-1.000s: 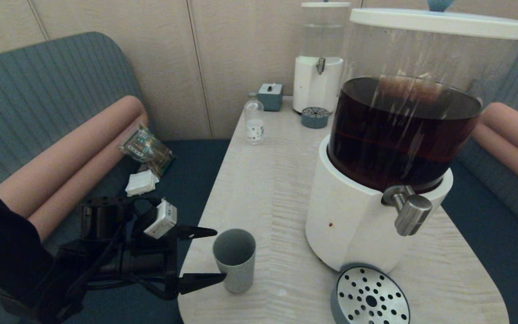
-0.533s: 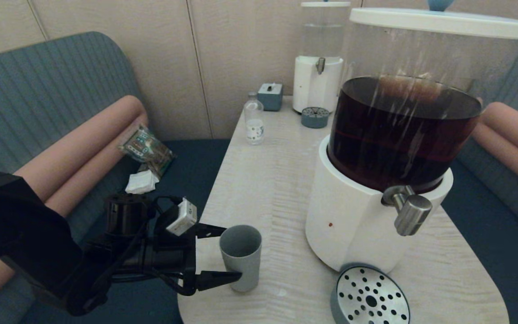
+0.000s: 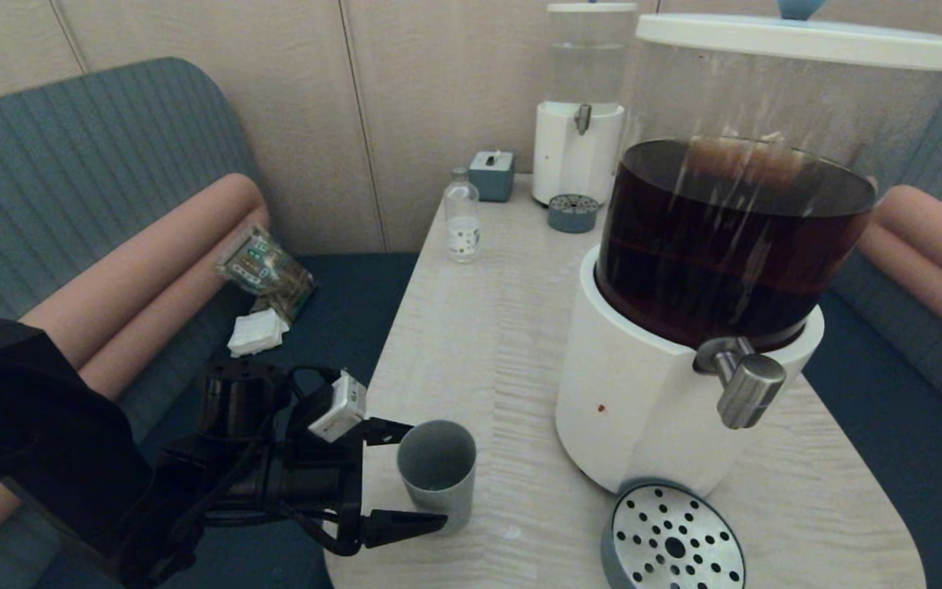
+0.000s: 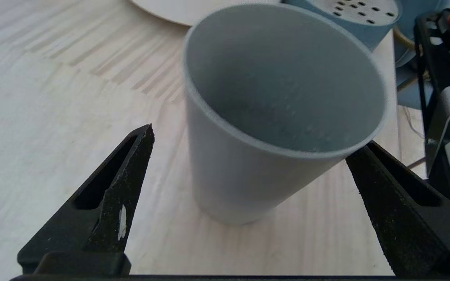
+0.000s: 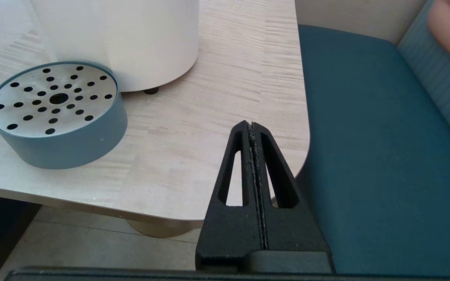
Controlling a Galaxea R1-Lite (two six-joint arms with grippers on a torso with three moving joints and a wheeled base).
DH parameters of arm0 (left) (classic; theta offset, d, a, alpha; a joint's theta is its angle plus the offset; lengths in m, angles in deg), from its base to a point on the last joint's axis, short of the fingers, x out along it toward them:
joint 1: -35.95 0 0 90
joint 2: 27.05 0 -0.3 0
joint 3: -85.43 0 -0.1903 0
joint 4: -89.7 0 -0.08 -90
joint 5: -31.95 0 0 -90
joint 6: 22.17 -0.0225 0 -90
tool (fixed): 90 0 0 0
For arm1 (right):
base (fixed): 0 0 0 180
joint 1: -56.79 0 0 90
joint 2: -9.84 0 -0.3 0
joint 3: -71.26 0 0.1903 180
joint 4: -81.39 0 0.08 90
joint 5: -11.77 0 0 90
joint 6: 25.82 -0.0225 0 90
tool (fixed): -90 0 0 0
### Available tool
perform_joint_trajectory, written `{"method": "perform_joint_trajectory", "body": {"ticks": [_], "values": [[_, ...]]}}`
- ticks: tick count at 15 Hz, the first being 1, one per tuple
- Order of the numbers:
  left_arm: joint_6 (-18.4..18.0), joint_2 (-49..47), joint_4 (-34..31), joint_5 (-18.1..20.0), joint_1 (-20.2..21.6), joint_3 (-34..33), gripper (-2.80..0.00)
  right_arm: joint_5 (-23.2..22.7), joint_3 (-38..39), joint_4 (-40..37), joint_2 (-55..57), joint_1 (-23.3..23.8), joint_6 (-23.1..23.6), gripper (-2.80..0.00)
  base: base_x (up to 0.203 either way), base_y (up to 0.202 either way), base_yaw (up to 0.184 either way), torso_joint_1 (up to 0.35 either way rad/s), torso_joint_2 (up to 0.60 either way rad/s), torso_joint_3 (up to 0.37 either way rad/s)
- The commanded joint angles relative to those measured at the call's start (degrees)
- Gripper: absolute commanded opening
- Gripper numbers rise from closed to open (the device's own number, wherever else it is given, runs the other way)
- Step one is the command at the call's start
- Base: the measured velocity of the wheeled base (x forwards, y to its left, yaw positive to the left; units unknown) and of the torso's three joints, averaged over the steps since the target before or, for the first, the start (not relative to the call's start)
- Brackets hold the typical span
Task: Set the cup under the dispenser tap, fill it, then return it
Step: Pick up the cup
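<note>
The inside of the grey-green cup (image 3: 437, 477) is dotted with faint pale specks (image 4: 290, 99), so the robot should expect droplets to cling inside the cup when it lifts the cup.
The grey-green cup (image 3: 438, 483) stands upright and empty near the table's front left edge. My left gripper (image 3: 429, 473) is open and reaches in from the left, one finger on each side of the cup. In the left wrist view the cup (image 4: 229, 175) fills the gap of the left gripper (image 4: 256, 136). One fingertip (image 4: 143, 144) stands apart from the wall and the other (image 4: 369, 164) sits right by the rim. The steel dispenser tap (image 3: 745, 384) juts from the white-based dispenser (image 3: 634, 409) of dark liquid, above a perforated drip tray (image 3: 671, 540). My right gripper (image 5: 251, 125) is shut and empty at the table's front right corner.
A small clear bottle (image 3: 463, 221), a grey box (image 3: 491, 174), a smaller clear-liquid dispenser (image 3: 577, 147) and its little drip tray (image 3: 572, 213) stand at the far end of the table (image 3: 479, 343). A packet (image 3: 266, 270) and tissue lie on the left seat. The drip tray (image 5: 57, 113) shows in the right wrist view.
My left gripper has moved right, so its open fingers now straddle the cup. The cup has shifted slightly to the right. The right arm has not moved.
</note>
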Motion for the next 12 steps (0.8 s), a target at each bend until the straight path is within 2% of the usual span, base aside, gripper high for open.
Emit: {"method": "perform_joint_trajectory", "body": {"ticks": [1,11,12], "values": [[-0.11,0.43,0.38,0.34,-0.45,-0.05,0.0,0.0,0.61,0.01,-0.24,0.02,0.04,-2.8,0.0,0.0,0.0,0.0,0.0,0.0],[-0.02,-0.53,1.08,0.17,-2.21,-0.13,0.0,0.0,0.53,0.01,-0.24,-0.01,0.04,-2.8,0.0,0.0,0.0,0.0,0.0,0.0],[-0.02,-0.62,1.08,0.17,-2.21,-0.09,-2.8,0.0,0.53,-0.04,-0.24,0.02,0.04,-2.8,0.0,0.0,0.0,0.0,0.0,0.0]]}}
